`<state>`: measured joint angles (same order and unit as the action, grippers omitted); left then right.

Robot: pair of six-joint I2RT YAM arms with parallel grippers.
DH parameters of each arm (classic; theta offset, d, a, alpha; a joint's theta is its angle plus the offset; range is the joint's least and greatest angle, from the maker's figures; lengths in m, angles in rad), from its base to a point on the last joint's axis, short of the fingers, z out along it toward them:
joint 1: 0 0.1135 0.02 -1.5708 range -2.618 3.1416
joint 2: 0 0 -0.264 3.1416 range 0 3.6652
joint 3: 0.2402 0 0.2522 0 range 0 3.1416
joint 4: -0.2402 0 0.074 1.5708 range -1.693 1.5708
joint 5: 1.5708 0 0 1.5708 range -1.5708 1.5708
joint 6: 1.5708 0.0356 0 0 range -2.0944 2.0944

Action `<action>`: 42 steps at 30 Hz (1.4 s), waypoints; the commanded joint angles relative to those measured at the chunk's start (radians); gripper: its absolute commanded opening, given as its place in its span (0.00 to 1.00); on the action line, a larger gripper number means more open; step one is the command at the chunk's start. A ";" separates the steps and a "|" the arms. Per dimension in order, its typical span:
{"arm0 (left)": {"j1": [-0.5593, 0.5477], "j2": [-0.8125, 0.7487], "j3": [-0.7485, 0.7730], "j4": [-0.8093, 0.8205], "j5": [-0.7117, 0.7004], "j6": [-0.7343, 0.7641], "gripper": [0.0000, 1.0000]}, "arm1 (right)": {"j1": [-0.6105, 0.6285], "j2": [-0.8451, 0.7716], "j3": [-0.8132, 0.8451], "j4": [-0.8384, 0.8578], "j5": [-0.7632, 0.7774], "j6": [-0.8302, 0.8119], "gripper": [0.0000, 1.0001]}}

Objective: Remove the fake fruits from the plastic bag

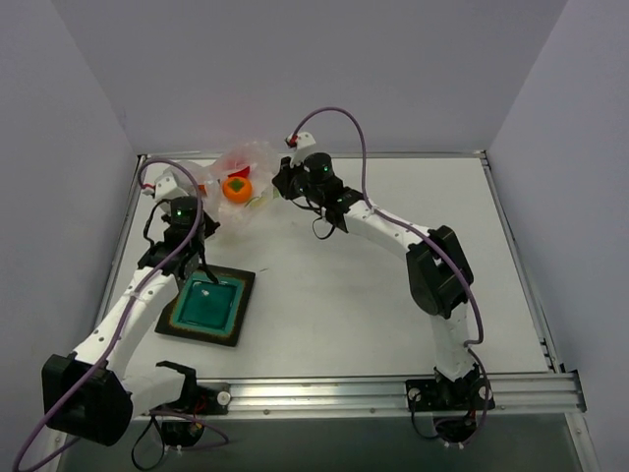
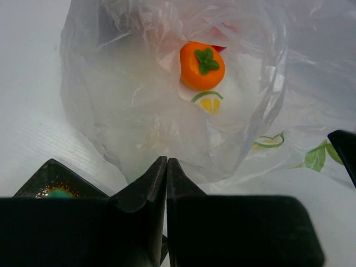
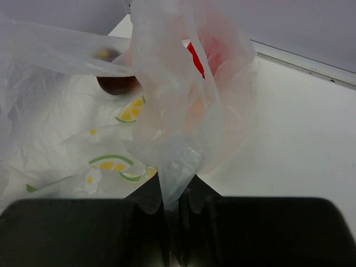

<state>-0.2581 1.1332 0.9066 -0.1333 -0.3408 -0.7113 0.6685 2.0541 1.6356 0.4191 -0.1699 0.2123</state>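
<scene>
I should pull the bag closer with my right gripper, beside the teal dish point(image 1: 259, 241), before my left gripper reaches in, because the plastic bag lies bunched point(image 1: 250, 161) by the back rail.
The plastic bag point(image 1: 246, 165) lies at the back of the table, clear film with citrus-slice prints. Inside it sits an orange fake fruit with a green calyx point(image 1: 236, 189), plain in the left wrist view point(image 2: 202, 65), with a bit of a red fruit point(image 2: 219, 48) behind it. The right wrist view shows a dark maroon fruit point(image 3: 117, 84) and a red one point(image 3: 194, 58) through the film. My right gripper point(image 1: 281, 181) is shut on a bunched fold of the bag point(image 3: 178, 167) and holds it up. My left gripper point(image 1: 204, 218) is shut at the bag's near edge point(image 2: 183, 167).
A square teal dish with a dark rim point(image 1: 244, 310) lies on the table by the left arm; its corner shows in the left wrist view point(image 2: 53, 169). The table's back rail runs just behind the bag.
</scene>
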 commanded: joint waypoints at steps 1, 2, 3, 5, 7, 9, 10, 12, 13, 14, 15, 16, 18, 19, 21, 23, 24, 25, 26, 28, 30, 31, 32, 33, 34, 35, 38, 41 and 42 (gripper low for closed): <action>0.043 -0.016 0.064 0.014 0.023 -0.016 0.02 | 0.045 -0.050 -0.020 0.107 0.001 0.039 0.00; 0.055 -0.018 0.072 0.011 0.029 -0.014 0.02 | 0.083 -0.101 -0.069 0.109 0.024 0.020 0.00; 0.084 -0.019 0.095 0.001 0.048 -0.014 0.02 | 0.104 -0.126 -0.088 0.104 0.049 0.010 0.00; 0.114 -0.013 0.124 -0.012 0.069 -0.011 0.02 | 0.146 -0.201 -0.118 0.080 0.110 -0.001 0.00; 0.146 -0.009 0.179 -0.040 0.083 0.002 0.02 | 0.195 -0.241 -0.118 0.044 0.138 0.001 0.00; 0.163 -0.006 0.218 -0.067 0.088 0.029 0.02 | 0.218 -0.273 -0.088 0.009 0.153 0.004 0.00; 0.186 -0.006 0.245 -0.089 0.104 0.036 0.02 | 0.230 -0.279 -0.071 -0.040 0.155 0.010 0.00; 0.207 -0.006 0.262 -0.101 0.117 0.056 0.02 | 0.235 -0.295 -0.053 -0.071 0.162 0.018 0.00; 0.229 0.011 0.281 -0.109 0.137 0.059 0.02 | 0.235 -0.299 -0.056 -0.071 0.167 0.027 0.00; 0.243 0.022 0.293 -0.121 0.161 0.061 0.02 | 0.233 -0.301 -0.060 -0.072 0.167 0.032 0.00; 0.252 0.034 0.307 -0.155 0.189 0.056 0.02 | 0.233 -0.299 -0.065 -0.075 0.203 0.033 0.00; 0.253 0.037 0.322 -0.160 0.219 0.056 0.02 | 0.232 -0.293 -0.074 -0.078 0.207 0.038 0.00; 0.249 0.013 0.321 -0.166 0.276 0.082 0.02 | 0.229 -0.278 -0.083 -0.086 0.224 0.039 0.00; 0.244 -0.022 0.319 -0.175 0.281 0.088 0.02 | 0.226 -0.275 -0.106 -0.085 0.233 0.039 0.00; 0.231 -0.058 0.293 -0.190 0.302 0.107 0.02 | 0.215 -0.267 -0.134 -0.085 0.263 0.036 0.00; 0.223 -0.075 0.275 -0.207 0.307 0.115 0.02 | 0.189 -0.268 -0.192 -0.063 0.264 0.061 0.00; 0.221 -0.072 0.256 -0.224 0.309 0.112 0.02 | 0.178 -0.269 -0.215 -0.046 0.251 0.071 0.00; 0.221 -0.061 0.246 -0.223 0.315 0.110 0.02 | 0.169 -0.269 -0.236 -0.014 0.236 0.079 0.00; 0.217 -0.055 0.224 -0.216 0.324 0.102 0.02 | 0.152 -0.267 -0.272 -0.002 0.233 0.088 0.00; 0.209 -0.021 0.224 -0.213 0.338 0.098 0.03 | 0.137 -0.258 -0.290 0.020 0.221 0.093 0.00; 0.198 0.010 0.259 -0.239 0.409 0.104 0.09 | 0.108 -0.229 -0.287 0.020 0.195 0.098 0.00; 0.189 0.020 0.267 -0.244 0.421 0.113 0.23 | 0.100 -0.218 -0.281 0.018 0.187 0.096 0.00; 0.177 0.016 0.276 -0.246 0.422 0.146 0.35 | 0.092 -0.200 -0.272 0.017 0.181 0.095 0.00; 0.166 0.002 0.297 -0.268 0.428 0.163 0.60 | 0.077 -0.190 -0.252 0.012 0.155 0.090 0.00; 0.165 -0.007 0.308 -0.282 0.439 0.177 0.70 | 0.072 -0.181 -0.240 0.009 0.142 0.085 0.00; 0.166 -0.015 0.320 -0.295 0.450 0.208 0.78 | 0.066 -0.166 -0.226 0.004 0.136 0.084 0.00; 0.166 -0.052 0.356 -0.351 0.497 0.254 0.97 | 0.051 -0.143 -0.171 -0.013 0.125 0.068 0.00; 0.166 -0.069 0.373 -0.365 0.574 0.282 0.94 | 0.046 -0.129 -0.138 -0.025 0.122 0.056 0.00; 0.165 -0.066 0.377 -0.376 0.591 0.288 0.94 | 0.046 -0.126 -0.131 -0.032 0.119 0.052 0.00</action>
<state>-0.0925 1.1114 1.2057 -0.4786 0.1566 -0.4892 0.7136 1.9301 1.4319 0.3698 -0.0280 0.2859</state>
